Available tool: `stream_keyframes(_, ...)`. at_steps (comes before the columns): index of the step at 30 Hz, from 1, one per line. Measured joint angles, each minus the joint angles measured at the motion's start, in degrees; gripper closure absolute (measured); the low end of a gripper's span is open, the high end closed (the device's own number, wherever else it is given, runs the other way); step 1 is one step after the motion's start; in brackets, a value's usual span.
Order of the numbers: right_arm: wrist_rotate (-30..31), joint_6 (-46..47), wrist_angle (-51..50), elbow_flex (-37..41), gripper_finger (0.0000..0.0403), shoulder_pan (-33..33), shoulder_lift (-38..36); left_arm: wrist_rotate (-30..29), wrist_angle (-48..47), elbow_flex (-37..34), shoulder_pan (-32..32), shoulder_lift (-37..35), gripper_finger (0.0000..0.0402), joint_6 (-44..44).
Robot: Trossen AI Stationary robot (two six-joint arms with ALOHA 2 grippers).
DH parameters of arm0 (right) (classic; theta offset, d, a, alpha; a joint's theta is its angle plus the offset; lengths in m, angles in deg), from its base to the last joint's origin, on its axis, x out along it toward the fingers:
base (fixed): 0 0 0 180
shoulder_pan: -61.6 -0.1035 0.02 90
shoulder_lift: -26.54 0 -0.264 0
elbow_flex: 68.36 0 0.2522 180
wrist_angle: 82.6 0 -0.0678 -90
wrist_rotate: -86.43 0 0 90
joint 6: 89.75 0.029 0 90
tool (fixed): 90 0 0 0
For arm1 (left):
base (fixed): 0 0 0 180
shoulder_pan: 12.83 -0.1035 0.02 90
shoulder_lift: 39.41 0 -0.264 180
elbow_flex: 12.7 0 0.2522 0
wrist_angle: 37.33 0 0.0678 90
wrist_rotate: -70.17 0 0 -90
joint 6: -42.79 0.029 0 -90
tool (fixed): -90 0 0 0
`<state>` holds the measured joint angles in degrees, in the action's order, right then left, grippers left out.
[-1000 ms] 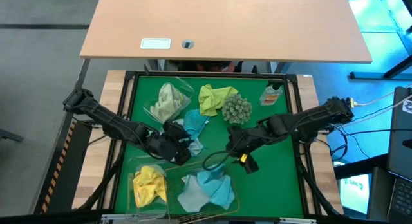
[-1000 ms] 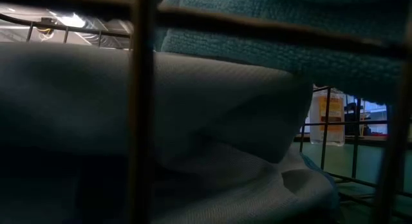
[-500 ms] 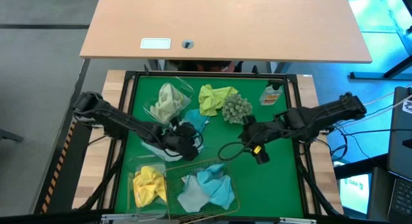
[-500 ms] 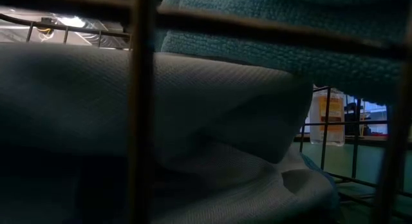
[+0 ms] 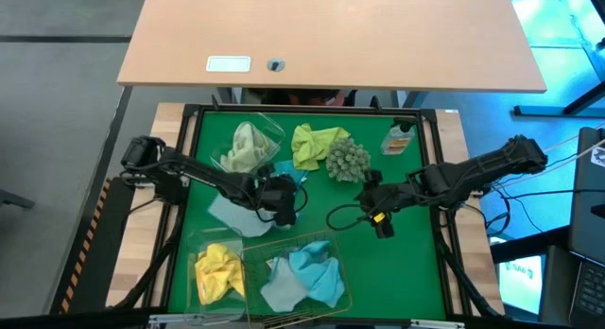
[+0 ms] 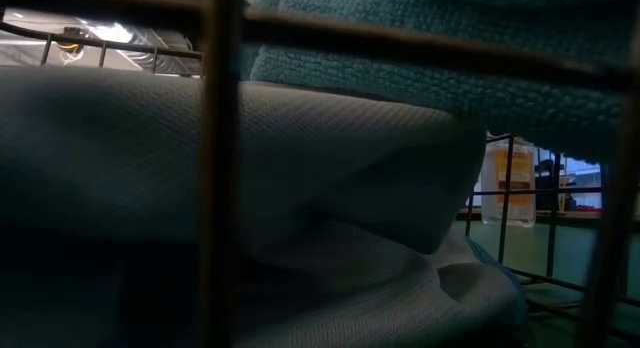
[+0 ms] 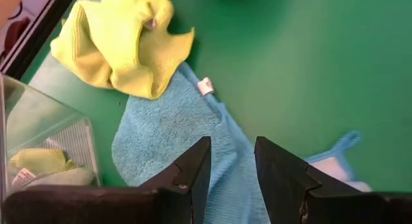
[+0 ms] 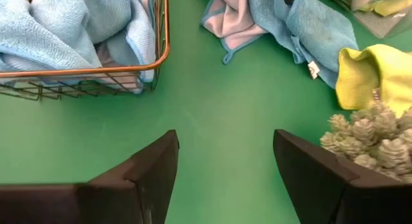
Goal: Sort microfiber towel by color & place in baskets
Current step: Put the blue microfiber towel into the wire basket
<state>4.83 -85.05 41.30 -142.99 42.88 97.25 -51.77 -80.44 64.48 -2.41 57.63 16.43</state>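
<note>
I should go on lowering my left gripper until its fingers close on the light blue towel's fold (image 7: pixel 233 163), which lies between them, clear of the yellow-green towel (image 7: pixel 125 45).
A light blue towel (image 7: pixel 167 130) lies spread on the green mat, next to a yellow-green towel (image 7: pixel 122 47). My left gripper (image 7: pixel 232 169) hangs over the blue towel (image 5: pixel 293 178), its fingers a little apart with nothing between them. My right gripper (image 8: pixel 225 166) stands wide open over bare mat, right of centre (image 5: pixel 364 199). The gold wire basket (image 5: pixel 301 272) holds several blue towels. One clear tub (image 5: pixel 219 270) holds a bright yellow towel, and another (image 5: pixel 248 147) holds a pale yellow-green one. A pale towel (image 5: pixel 230 216) lies under my left arm.
A spiky grey-green ball (image 5: pixel 348 159) sits beside the yellow-green towel. A small bottle with an orange label (image 5: pixel 399 138) stands at the far right of the mat. A dark cable loop (image 5: pixel 336 218) lies by my right gripper. The basket's wire and its towels (image 6: pixel 300 168) fill the low view.
My left gripper has swung from the near left toward the far right and downward, rolling as it went. It has come over the blue towel, and the pale towel now shows under the arm. My right gripper has drawn back from the wire basket toward the table's right edge.
</note>
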Motion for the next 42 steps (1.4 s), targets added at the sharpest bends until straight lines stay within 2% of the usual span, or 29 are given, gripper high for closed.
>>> stream_keyframes(6, -1.2, 2.6, 7.4, 7.9, 0.0150, 0.0, -1.8, 0.4, -0.4, 0.0, -2.2, 2.3, 0.0287, 0.1)
stream_keyframes(12, -2.6, 3.0, 13.5, 12.7, 0.0150, 0.0, -1.4, 7.2, -0.8, 0.0, -4.2, 4.6, 0.0287, 0.1)
stream_keyframes(21, -3.0, 3.0, 16.6, 14.6, 0.0150, 0.0, -1.4, 7.7, -1.2, -0.1, -5.5, 7.0, 0.0288, 0.0)
stream_keyframes(25, -3.1, 3.0, 17.9, 14.6, 0.0150, 0.0, -1.4, 7.7, -1.1, 0.0, -5.7, 6.8, 0.0313, 0.0)
stream_keyframes(31, -3.1, 3.0, 19.4, 14.6, 0.0150, 0.0, -1.4, 9.0, -1.1, 0.0, -5.7, 6.6, 0.0391, 0.0)
stream_keyframes(36, -3.1, 3.0, 19.5, 14.6, 0.0150, 0.0, -1.4, 11.1, -1.0, 0.0, -5.7, 5.7, 0.0398, 0.0)
stream_keyframes(42, -3.1, 3.0, 19.5, 14.6, 0.0150, 0.0, -1.4, 12.0, -1.0, 0.2, -5.6, 0.8, 0.0399, -0.1)
